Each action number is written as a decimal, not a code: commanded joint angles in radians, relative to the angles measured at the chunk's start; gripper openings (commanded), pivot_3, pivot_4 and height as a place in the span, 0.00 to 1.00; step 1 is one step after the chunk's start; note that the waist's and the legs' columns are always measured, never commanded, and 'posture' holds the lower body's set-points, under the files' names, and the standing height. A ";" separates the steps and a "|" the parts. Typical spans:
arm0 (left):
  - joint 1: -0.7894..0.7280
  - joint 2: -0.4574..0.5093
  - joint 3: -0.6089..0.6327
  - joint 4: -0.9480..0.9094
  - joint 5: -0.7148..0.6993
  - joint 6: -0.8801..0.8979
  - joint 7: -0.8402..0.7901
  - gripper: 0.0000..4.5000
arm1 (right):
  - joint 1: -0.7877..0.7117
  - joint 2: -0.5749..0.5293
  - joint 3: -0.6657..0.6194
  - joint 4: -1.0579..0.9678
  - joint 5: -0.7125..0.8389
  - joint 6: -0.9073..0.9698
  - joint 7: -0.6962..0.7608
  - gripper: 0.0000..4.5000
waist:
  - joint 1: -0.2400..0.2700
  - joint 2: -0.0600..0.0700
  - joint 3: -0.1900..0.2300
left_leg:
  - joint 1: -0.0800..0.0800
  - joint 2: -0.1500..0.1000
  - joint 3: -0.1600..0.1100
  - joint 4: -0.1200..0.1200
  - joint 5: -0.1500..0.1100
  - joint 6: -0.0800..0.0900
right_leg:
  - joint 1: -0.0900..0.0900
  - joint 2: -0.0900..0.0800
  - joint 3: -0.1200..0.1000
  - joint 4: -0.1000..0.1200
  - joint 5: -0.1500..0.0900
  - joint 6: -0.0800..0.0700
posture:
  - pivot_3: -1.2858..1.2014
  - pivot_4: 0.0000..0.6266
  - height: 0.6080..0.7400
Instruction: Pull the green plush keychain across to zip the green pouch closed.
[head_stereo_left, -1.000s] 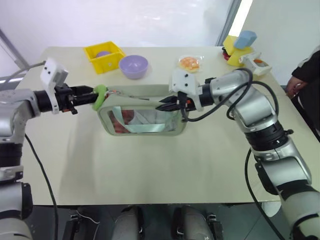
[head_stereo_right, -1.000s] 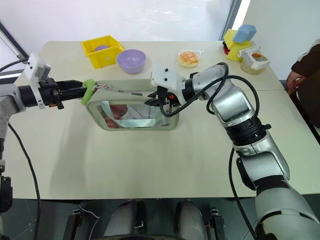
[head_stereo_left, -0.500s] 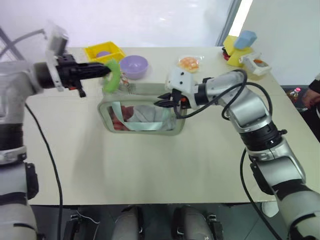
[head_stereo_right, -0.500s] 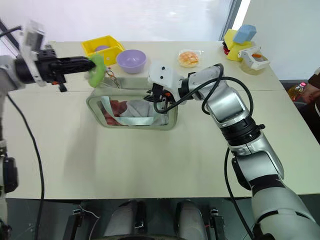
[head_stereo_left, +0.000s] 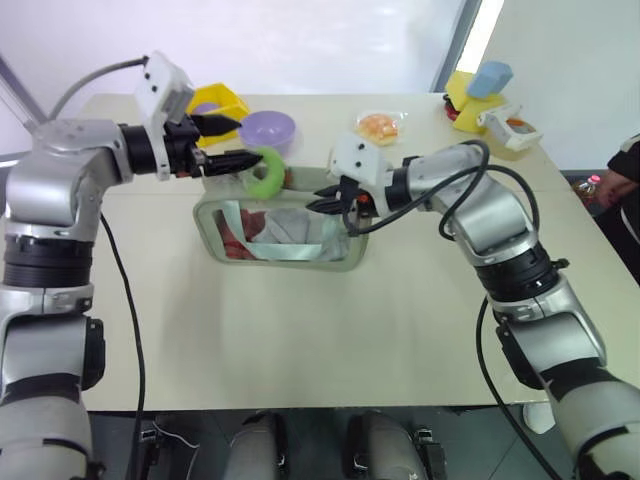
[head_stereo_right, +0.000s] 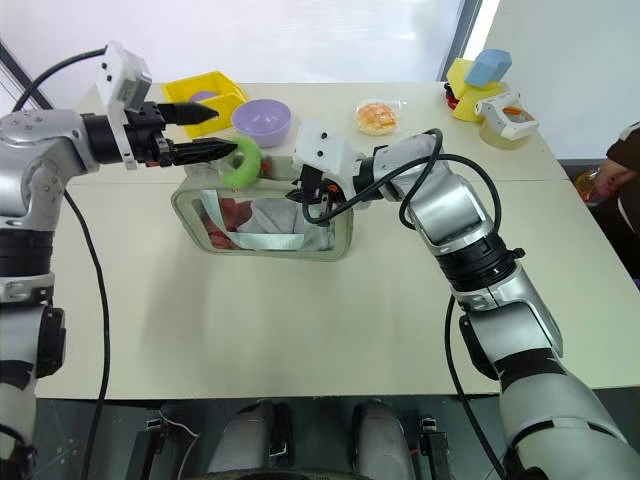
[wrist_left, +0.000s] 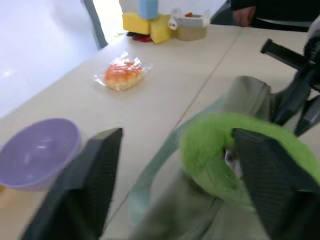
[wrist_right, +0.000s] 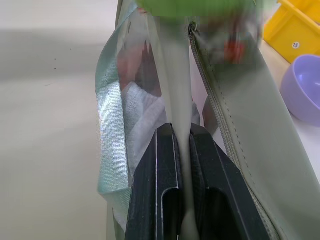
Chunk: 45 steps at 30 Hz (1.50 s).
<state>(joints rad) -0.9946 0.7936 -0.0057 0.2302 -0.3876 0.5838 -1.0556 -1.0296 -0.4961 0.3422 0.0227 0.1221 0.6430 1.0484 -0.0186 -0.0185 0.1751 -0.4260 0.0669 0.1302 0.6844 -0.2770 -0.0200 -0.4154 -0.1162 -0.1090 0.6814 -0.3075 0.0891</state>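
A crease (wrist_left: 208, 219) runs along the slack fabric of the green pouch. The pouch's end (head_stereo_left: 205, 200) will therefore fold up into a narrow fold when I close my left gripper.
The green pouch (head_stereo_left: 285, 232) stands upright in mid-table, with a clear window facing me. My right gripper (head_stereo_left: 330, 203) is shut on the fabric at the pouch's top right end; in the right wrist view the fingers (wrist_right: 160, 165) pinch that fabric (wrist_right: 182, 150). The green plush keychain (head_stereo_left: 266, 172) hangs at the pouch's top edge, left of the middle. My left gripper (head_stereo_left: 232, 140) is open just left of it. In the left wrist view the keychain (wrist_left: 220, 150) sits between the spread fingers (wrist_left: 97, 170), nearer to one of them.
Behind the pouch stand a purple bowl (head_stereo_left: 270, 126) and a yellow bin (head_stereo_left: 222, 99). A wrapped bun (head_stereo_left: 380, 125) lies further right, and yellow and blue items (head_stereo_left: 480, 92) sit at the back right corner. A person (head_stereo_left: 625, 165) stands at the right edge.
My left gripper carried the keychain rightward along the pouch's top, rising a little, then opened and let it go. My right gripper kept its hold and place.
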 joint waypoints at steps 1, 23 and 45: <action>-0.037 0.078 0.040 0.006 0.015 0.002 -0.030 0.99 | -0.014 0.011 -0.016 -0.010 0.000 -0.009 -0.012 0.00 | -0.003 0.000 0.000 | 0.000 0.000 0.000 0.000 0.000 0.000 | 0.000 0.000 0.000 0.000 0.000 0.000 | 0.52 0.24 0.99; 0.313 0.187 0.071 -0.131 0.010 -0.033 -0.112 0.46 | -0.017 0.021 -0.016 -0.005 0.004 -0.010 -0.013 0.00 | 0.001 0.000 0.000 | 0.000 0.000 0.001 0.000 0.000 0.000 | -0.002 0.000 0.001 0.000 0.000 0.000 | 0.52 0.24 0.99; 0.319 0.183 0.028 -0.120 0.062 -0.100 -0.152 0.00 | -0.150 0.070 -0.082 -0.034 0.093 0.006 -0.001 0.68 | 0.002 0.000 0.000 | 0.000 0.000 0.001 0.000 0.000 0.000 | -0.001 0.000 0.001 0.000 0.000 0.000 | 0.52 0.24 0.99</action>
<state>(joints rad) -0.6670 0.9732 0.0251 0.1166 -0.3333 0.4879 -1.1978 -1.1537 -0.4383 0.2697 0.0045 0.2023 0.6697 1.0633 -0.0162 -0.0187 0.1749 -0.4262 0.0671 0.1311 0.6842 -0.2771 -0.0199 -0.4169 -0.1166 -0.1082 0.6814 -0.3075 0.0891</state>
